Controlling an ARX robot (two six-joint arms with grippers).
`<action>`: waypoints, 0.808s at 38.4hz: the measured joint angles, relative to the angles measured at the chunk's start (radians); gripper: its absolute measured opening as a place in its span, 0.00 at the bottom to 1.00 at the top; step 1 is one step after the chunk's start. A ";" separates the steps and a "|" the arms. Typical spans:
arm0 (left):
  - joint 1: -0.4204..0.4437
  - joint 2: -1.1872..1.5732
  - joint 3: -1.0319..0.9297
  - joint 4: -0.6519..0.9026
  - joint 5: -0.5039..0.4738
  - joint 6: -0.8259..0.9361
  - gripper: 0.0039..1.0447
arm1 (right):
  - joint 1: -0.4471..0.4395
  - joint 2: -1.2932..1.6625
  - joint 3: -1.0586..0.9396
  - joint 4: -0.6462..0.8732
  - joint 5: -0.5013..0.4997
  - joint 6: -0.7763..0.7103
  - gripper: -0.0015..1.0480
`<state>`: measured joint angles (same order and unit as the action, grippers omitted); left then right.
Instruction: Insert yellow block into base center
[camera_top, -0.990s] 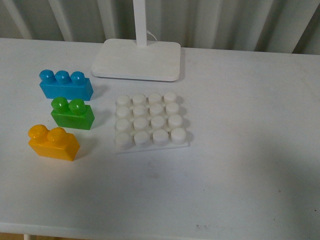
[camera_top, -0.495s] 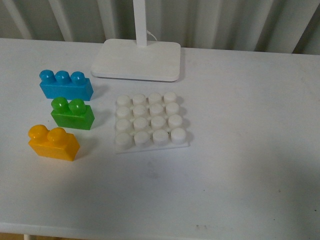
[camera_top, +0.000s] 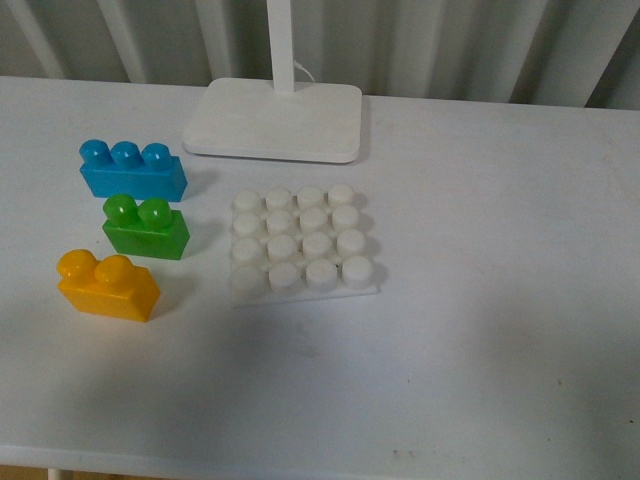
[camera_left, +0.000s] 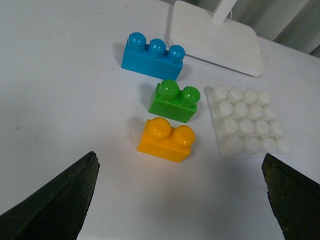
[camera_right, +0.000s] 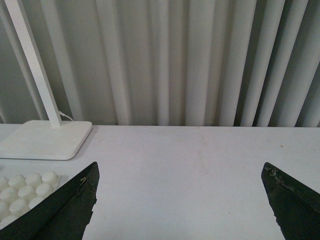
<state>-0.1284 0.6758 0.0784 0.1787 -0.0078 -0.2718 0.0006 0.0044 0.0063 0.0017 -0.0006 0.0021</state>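
Observation:
The base plate's edges (camera_top: 306, 299) are free on every side. So the white base plate (camera_top: 303, 243) will slide and turn a little when I push the yellow block onto it.
The yellow block (camera_top: 107, 286) with two studs lies on the white table at the front left; it also shows in the left wrist view (camera_left: 167, 139). The base (camera_top: 301, 243), a white plate with a 4x4 stud grid, lies to its right, apart from it, and shows in the left wrist view (camera_left: 248, 120) and partly in the right wrist view (camera_right: 25, 189). Neither arm shows in the front view. My left gripper (camera_left: 180, 197) is open and empty, short of the yellow block. My right gripper (camera_right: 180, 200) is open and empty over bare table, with the base off to one side.
A green two-stud brick (camera_top: 146, 227) and a blue three-stud brick (camera_top: 131, 169) lie in a row behind the yellow block. A white lamp foot (camera_top: 274, 119) with a post stands behind the base. A pleated grey curtain (camera_right: 190, 60) hangs beyond the table's far edge.

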 joint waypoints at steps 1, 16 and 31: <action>-0.009 0.061 -0.002 0.054 -0.008 0.000 0.94 | 0.000 0.000 0.000 0.000 0.000 0.000 0.91; -0.085 0.634 0.037 0.520 -0.055 0.008 0.94 | 0.000 0.000 0.000 0.000 0.000 0.000 0.91; -0.107 0.917 0.093 0.716 -0.063 0.113 0.94 | 0.000 0.000 0.000 0.000 0.000 0.000 0.91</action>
<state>-0.2356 1.5932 0.1719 0.8951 -0.0704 -0.1585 0.0006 0.0044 0.0063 0.0017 -0.0006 0.0021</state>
